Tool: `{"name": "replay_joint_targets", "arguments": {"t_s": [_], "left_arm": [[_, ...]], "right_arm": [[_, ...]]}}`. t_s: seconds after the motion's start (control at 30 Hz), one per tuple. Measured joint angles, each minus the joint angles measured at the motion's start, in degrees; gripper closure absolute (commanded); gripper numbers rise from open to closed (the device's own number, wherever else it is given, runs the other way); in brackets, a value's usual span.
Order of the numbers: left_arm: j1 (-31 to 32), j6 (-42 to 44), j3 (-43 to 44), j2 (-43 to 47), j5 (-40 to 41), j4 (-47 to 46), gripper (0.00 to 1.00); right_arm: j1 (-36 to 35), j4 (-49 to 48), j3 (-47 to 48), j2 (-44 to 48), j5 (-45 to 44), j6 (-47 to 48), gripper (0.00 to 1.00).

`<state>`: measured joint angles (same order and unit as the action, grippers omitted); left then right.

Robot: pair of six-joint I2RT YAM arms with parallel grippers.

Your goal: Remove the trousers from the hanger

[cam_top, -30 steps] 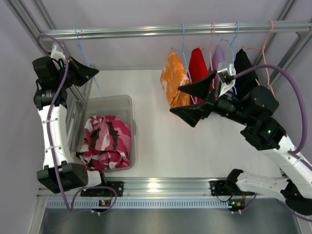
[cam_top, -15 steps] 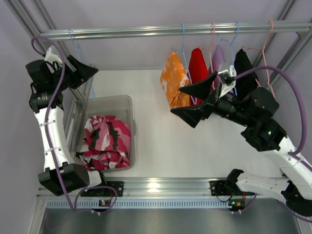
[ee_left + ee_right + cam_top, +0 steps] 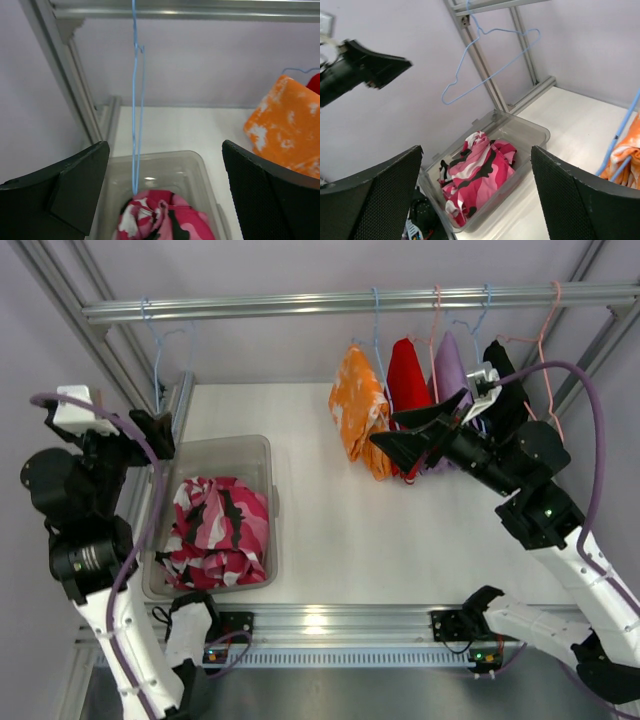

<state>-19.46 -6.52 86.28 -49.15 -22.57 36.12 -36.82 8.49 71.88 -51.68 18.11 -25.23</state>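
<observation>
The orange trousers hang close against the red garment [image 3: 390, 397], so the robot's left gripper should take hold of their blue hanger [image 3: 382, 365] and slide it clear before the robot takes the trousers off.
The pink-white-black camouflage trousers [image 3: 218, 530] lie crumpled in a clear plastic bin [image 3: 255, 450], also seen in the left wrist view [image 3: 160, 220] and the right wrist view [image 3: 477, 172]. The orange trousers with white blotches [image 3: 358, 415] hang from a blue hanger on the rail [image 3: 300, 305]. An empty blue hanger [image 3: 160, 340] hangs at the rail's left end, above the bin [image 3: 135, 115]. My left gripper [image 3: 155, 432] is open and holds nothing, left of the bin. My right gripper [image 3: 385, 430] is open beside the orange trousers, in front of a red garment [image 3: 407, 380].
Red, lilac [image 3: 447, 360] and black [image 3: 497, 375] garments hang on hangers right of the orange trousers. A pink hanger [image 3: 545, 340] holding the black garment hangs at the far right. Slanted aluminium frame posts [image 3: 120, 360] stand at both back corners.
My left gripper opened, let go of the empty blue hanger and drew back to the left and nearer. My right gripper moved down toward the hanging clothes.
</observation>
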Motion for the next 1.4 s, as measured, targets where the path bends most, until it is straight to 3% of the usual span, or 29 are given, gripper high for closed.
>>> {"name": "replay_joint_targets", "arguments": {"t_s": [0.13, 0.3, 0.5, 0.6, 0.7, 0.8, 0.93, 1.0, 1.07, 1.4], "left_arm": [[0.0, 6.8, -2.4, 5.2, 1.9, -3.0, 0.01], [0.0, 12.3, -3.5, 2.7, -5.0, -5.0, 0.01], [0.0, 12.5, -2.9, -1.7, -12.6, -7.8, 0.01], [-0.1, 10.1, 0.5, -5.3, -20.5, -8.2, 0.01], [1.2, -4.9, -0.9, -7.4, -31.4, -17.3, 0.02], [11.4, -16.2, -6.9, -8.2, -34.0, -28.9, 0.03], [35.5, -17.4, -6.4, -14.5, -29.7, -28.7, 0.03], [42.9, -18.5, -6.0, -18.1, -26.2, -28.7, 0.05], [46.8, -21.6, -4.9, -22.5, -23.1, -30.9, 0.05], [54.4, -41.1, -2.3, -41.1, -8.1, -52.1, 0.09]], "right_arm": [[3.6, -1.5, -2.4, 0.2, 0.8, -4.3, 0.24], [5.9, -5.7, -3.8, -1.6, 2.8, -10.2, 0.28], [9.4, -10.0, -2.2, -7.1, 4.9, -16.9, 0.35], [11.7, -10.4, -1.0, -8.8, 5.3, -18.0, 0.34], [13.6, -10.6, -0.8, -8.8, 5.8, -18.4, 0.34], [13.7, -10.6, -0.7, -8.2, 6.6, -18.0, 0.33], [13.7, -9.5, 1.7, -7.2, 7.1, -15.2, 0.32], [13.7, -8.8, 3.4, -6.5, 7.0, -13.2, 0.31], [13.7, -8.0, 4.4, -5.1, 6.4, -11.1, 0.31], [20.3, -3.4, 4.4, 2.0, 4.5, -6.2, 0.30]]}}
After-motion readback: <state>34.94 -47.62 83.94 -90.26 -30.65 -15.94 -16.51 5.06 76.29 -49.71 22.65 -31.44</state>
